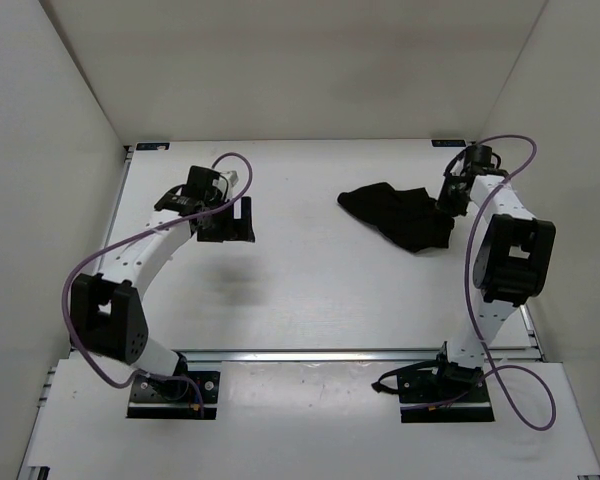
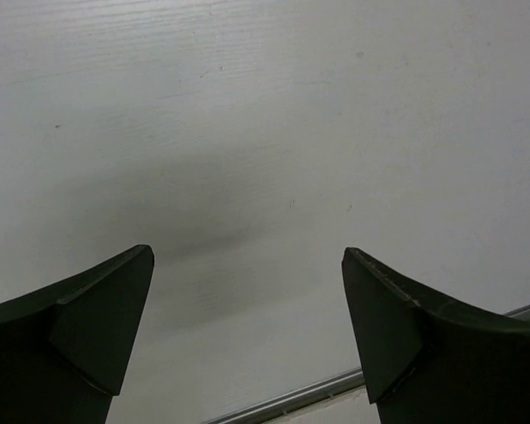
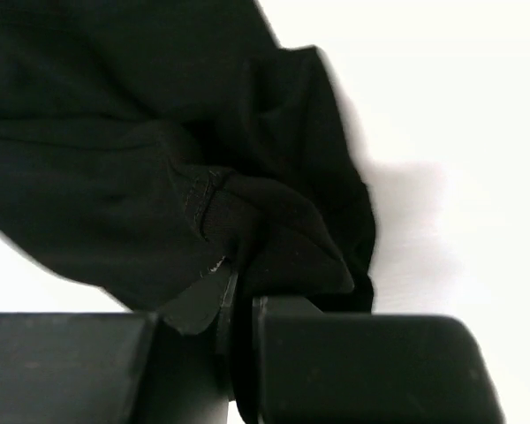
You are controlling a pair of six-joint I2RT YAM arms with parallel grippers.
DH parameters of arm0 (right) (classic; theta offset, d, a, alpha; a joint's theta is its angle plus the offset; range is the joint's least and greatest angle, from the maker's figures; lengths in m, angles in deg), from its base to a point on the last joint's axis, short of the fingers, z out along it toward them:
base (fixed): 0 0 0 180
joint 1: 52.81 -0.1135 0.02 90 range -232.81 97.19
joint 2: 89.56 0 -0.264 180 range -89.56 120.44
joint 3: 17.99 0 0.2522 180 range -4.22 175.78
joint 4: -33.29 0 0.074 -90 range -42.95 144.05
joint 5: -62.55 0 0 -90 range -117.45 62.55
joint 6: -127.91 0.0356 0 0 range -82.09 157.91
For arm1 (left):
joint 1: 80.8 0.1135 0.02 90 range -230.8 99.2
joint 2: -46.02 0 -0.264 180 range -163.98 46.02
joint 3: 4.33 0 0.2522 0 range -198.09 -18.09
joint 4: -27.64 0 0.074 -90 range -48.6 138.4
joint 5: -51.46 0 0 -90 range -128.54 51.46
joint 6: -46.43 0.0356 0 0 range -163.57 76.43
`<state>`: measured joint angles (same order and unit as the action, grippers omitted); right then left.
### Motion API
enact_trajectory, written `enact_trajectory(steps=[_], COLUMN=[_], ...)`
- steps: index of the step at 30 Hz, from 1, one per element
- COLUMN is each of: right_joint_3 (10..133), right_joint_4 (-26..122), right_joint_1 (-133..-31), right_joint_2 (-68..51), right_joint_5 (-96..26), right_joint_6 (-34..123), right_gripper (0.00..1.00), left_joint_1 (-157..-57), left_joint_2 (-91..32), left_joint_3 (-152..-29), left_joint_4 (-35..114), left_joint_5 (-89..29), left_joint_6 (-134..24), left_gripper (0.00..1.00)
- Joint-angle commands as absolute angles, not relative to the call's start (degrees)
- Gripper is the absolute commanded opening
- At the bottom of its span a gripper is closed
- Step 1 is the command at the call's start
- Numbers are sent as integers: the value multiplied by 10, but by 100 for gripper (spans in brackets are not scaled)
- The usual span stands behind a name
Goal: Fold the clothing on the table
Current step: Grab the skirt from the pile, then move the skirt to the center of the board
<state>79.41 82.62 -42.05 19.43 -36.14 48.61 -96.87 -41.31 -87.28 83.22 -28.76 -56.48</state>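
The robot's right gripper should swing the clothing, which lies bunched (image 1: 405, 215) far from the left gripper, toward the table's middle (image 1: 325, 260) before the left gripper takes it.
The clothing (image 1: 398, 214) is a crumpled black garment lying on the white table (image 1: 310, 290), right of centre. My right gripper (image 1: 448, 203) sits at the garment's right edge. In the right wrist view its jaws are pressed together on a fold of the clothing (image 3: 159, 132), with the gripper (image 3: 238, 287) pinching the hem. My left gripper (image 1: 232, 222) hovers over bare table at the left, far from the garment. Seen from the left wrist, that gripper (image 2: 247, 265) stands wide open with nothing between its fingers (image 2: 389, 318).
White walls enclose the table on three sides. A metal rail (image 1: 330, 353) runs along the near edge in front of the arm bases, and the rail (image 2: 291, 399) also shows below the left gripper. Purple cables loop off both arms.
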Motion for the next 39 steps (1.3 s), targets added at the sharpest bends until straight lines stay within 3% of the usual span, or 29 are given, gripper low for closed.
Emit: enact_trajectory(steps=[1,3,8,9,13,16,19,25,30,35,39], right_joint_3=[821,823,891,895,852,796,732,584,429,424,506], right_joint_4=[793,774,729,667,518,490,565,709,691,688,681], right_joint_1=[-465,-508,-608,-631,-649,-641,-617,-571,-573,-564,-562], right_joint_2=[142,111,63,31,-65,-140,-184,-169,-159,-143,-72], right_joint_5=[-433,-444,-618,-685,-741,-737,-658,-585,-575,-551,-557], right_joint_6=[478,485,504,553,645,684,647,589,593,591,572], right_gripper=[0,0,0,0,0,0,0,0,0,0,0], left_joint_1=[-950,-938,-927,-932,-924,-908,-914,-923,-930,-955,-1002], left_joint_2=[-355,-362,-392,-388,-363,-319,-273,-197,-139,-96,-94], left_joint_3=[-842,-834,-835,-842,-862,-838,-812,-751,-696,-626,-578], left_joint_4=[782,760,718,716,723,716,723,705,687,636,564], left_joint_5=[-279,-252,-221,-222,-217,-219,-221,-181,-160,-139,-98], left_joint_6=[-566,-569,-572,-563,-562,-566,-561,-589,-632,-661,-693], left_gripper=[99,99,98,99,99,99,98,99,99,98,99])
